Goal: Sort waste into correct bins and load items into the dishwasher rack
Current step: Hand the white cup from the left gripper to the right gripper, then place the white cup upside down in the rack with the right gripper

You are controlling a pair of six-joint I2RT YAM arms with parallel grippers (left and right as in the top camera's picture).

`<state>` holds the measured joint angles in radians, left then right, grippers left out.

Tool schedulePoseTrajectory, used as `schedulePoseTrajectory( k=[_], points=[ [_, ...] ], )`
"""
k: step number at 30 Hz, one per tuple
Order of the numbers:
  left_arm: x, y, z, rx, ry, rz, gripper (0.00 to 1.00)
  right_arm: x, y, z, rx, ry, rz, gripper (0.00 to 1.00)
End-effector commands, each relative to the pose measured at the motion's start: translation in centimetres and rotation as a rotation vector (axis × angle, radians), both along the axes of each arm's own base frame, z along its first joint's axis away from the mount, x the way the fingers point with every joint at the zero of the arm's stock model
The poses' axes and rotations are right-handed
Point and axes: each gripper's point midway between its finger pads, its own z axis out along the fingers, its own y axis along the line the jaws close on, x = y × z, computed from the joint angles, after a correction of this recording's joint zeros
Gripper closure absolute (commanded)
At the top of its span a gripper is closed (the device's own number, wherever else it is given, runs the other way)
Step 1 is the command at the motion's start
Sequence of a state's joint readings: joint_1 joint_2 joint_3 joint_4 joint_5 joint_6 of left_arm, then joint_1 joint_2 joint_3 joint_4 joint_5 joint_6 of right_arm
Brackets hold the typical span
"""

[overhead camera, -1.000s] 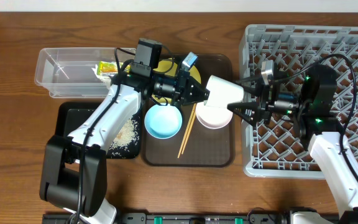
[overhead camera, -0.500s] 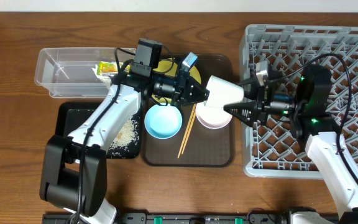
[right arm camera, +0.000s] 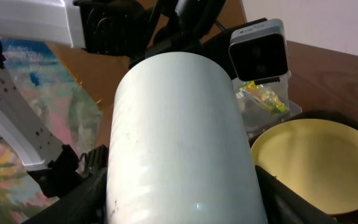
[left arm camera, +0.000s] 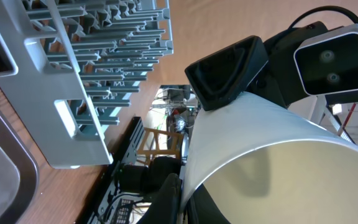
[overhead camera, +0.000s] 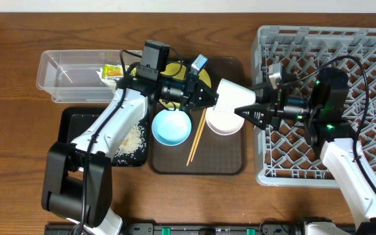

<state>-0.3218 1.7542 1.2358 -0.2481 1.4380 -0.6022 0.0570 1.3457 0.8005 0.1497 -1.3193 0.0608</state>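
Note:
Next, I grip the cup's base point(overhead camera: 252, 98) with my right gripper before loading the cup, because my left gripper holds the small white cup point(overhead camera: 220, 97) by its rim, short of the grey rack.
The small white cup point(overhead camera: 232, 96) hangs on its side above the brown tray, between both arms. My left gripper point(overhead camera: 211, 98) is shut on its rim, one finger point(left arm camera: 169, 199) outside and one inside the cup point(left arm camera: 278, 168). My right gripper point(overhead camera: 248, 108) is closed on the cup's base, with a finger on each side. The white bowl point(overhead camera: 224, 123), light blue bowl point(overhead camera: 172, 127) and chopsticks point(overhead camera: 196, 137) lie on the tray. The yellow plate point(overhead camera: 175, 68) is partly hidden under my left arm. The grey rack point(overhead camera: 371, 59) is at the right.
The clear tub point(overhead camera: 64, 75) at the back left holds the green-and-yellow wrapper point(overhead camera: 113, 70). The black tray point(overhead camera: 74, 121) in front of it holds rice grains point(overhead camera: 132, 138). The dark brown tray point(overhead camera: 230, 163) sits between tub and rack. I see a crumpled white tissue in the clear tub, by the wrapper.
My right gripper has moved left from the rack's edge until its fingers lie on both sides of the cup's base. My left arm and the cup have stayed still.

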Motion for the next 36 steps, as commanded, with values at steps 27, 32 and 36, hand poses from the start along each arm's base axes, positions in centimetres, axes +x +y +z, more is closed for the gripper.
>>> schedulePoseTrajectory(
  k=[27,32,36],
  points=[
    [4.6,19.2,-4.5,0.975,-0.304,0.644,0.64,4.0,-8.7,-4.3,-0.427,0.266,-0.714,0.99],
    [3.9,21.4,-3.8,1.029,-0.294,0.698,0.64,2.5,-14.7,-3.6,-0.646,0.370,-0.969,0.99],
    [3.9,21.6,-3.8,1.033,-0.290,0.703,0.64,0.9,-19.9,-3.2,-0.823,0.442,-1.162,0.99]
  ],
)
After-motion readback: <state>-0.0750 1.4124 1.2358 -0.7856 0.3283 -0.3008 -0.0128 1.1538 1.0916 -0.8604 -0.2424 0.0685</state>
